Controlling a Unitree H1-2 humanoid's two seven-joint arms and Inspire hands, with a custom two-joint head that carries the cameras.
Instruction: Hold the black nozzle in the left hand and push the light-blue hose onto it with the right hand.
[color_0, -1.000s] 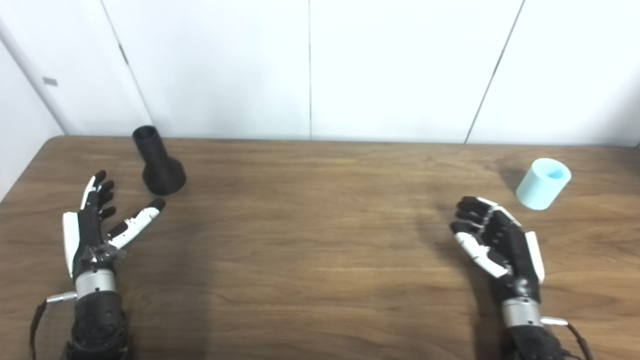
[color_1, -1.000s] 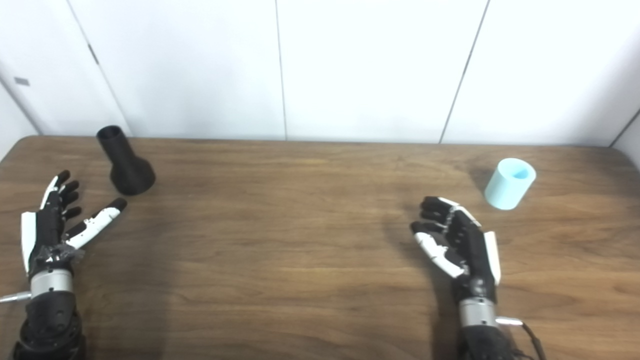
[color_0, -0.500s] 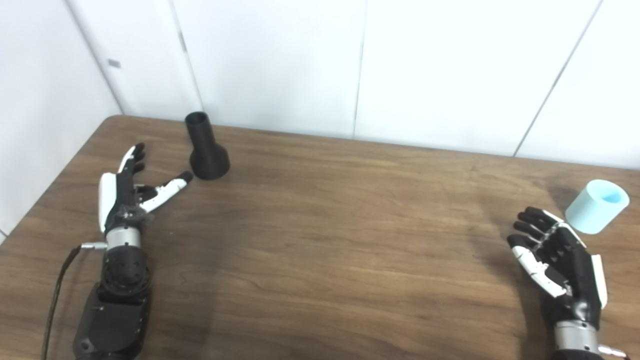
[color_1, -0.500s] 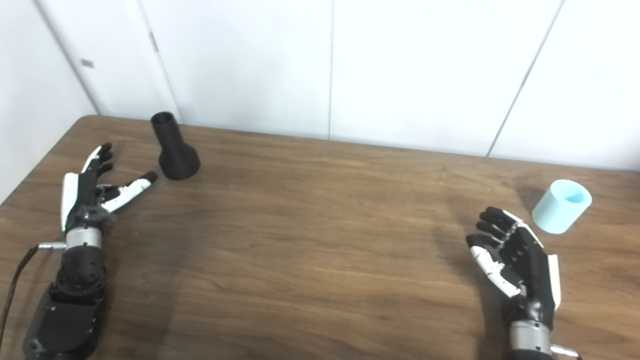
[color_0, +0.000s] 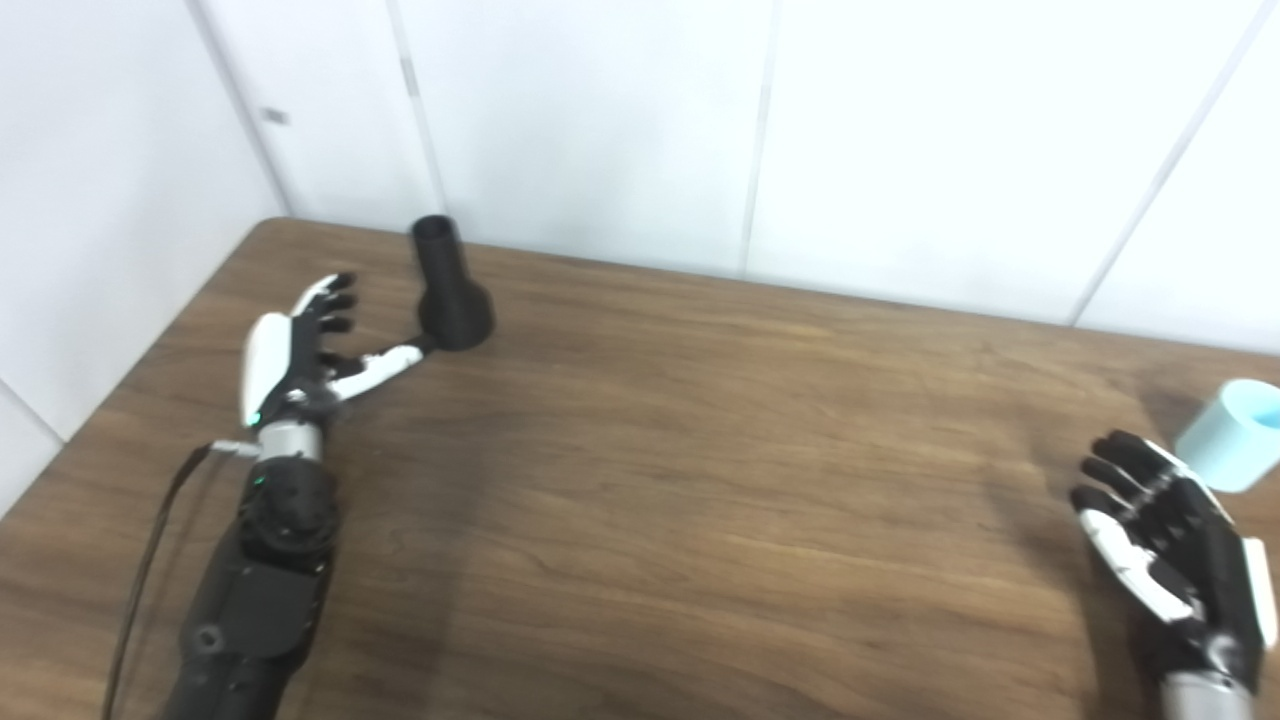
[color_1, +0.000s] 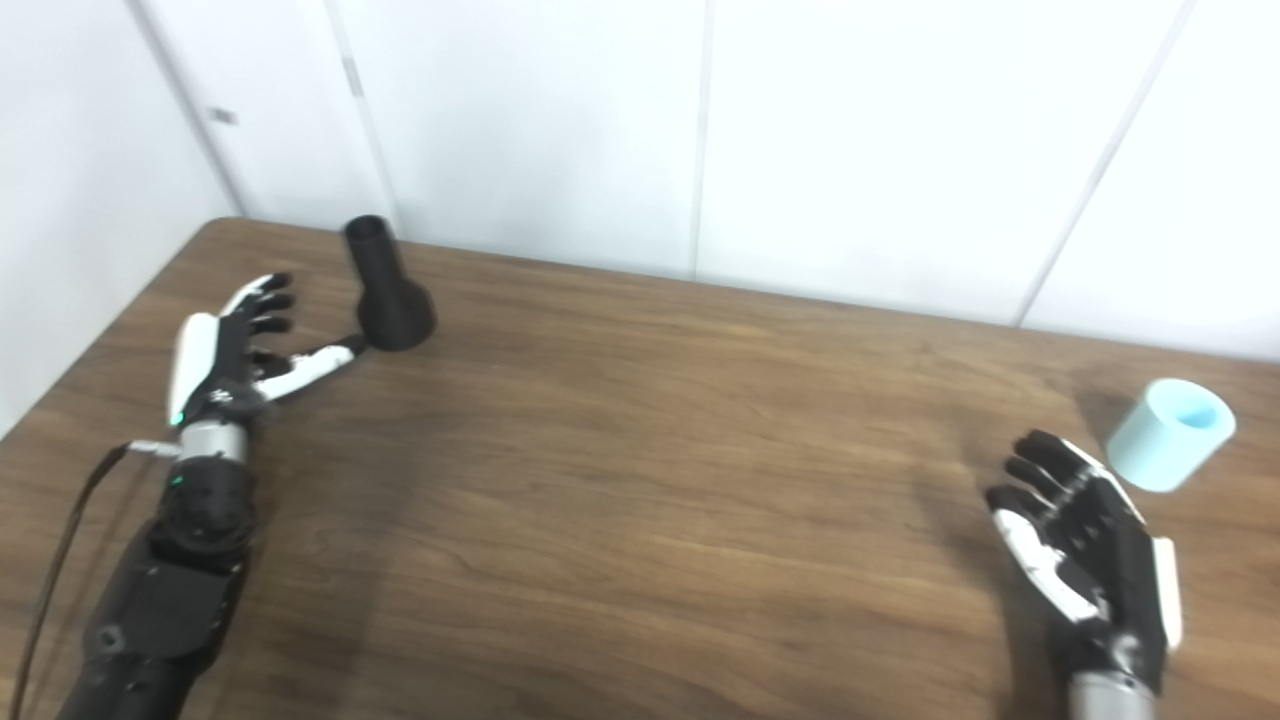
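The black nozzle's neck spreads out into a flared base (color_0: 457, 317), so as I push, the light-blue hose (color_0: 1231, 436) will slip down and come to rest above that base.
The black nozzle (color_0: 451, 290) stands upright on its flared base at the far left of the wooden table (color_0: 700, 450). My left hand (color_0: 300, 355) is open just left of it, thumb tip reaching the nozzle's base. The light-blue hose (color_1: 1170, 433), short and stubby, stands upright at the right edge. My right hand (color_1: 1085, 545) is open, fingers apart, just short of the hose and not touching it.
White wall panels (color_0: 640, 130) rise right behind the table's far edge. The table's left edge (color_0: 150, 350) runs close beside my left arm. A thin cable (color_0: 150, 560) trails from the left wrist.
The camera has turned left, shifting the whole picture. My left hand has reached forward to the nozzle, its thumb now at the base. The right hand has moved a little closer to the hose, its fingers opening.
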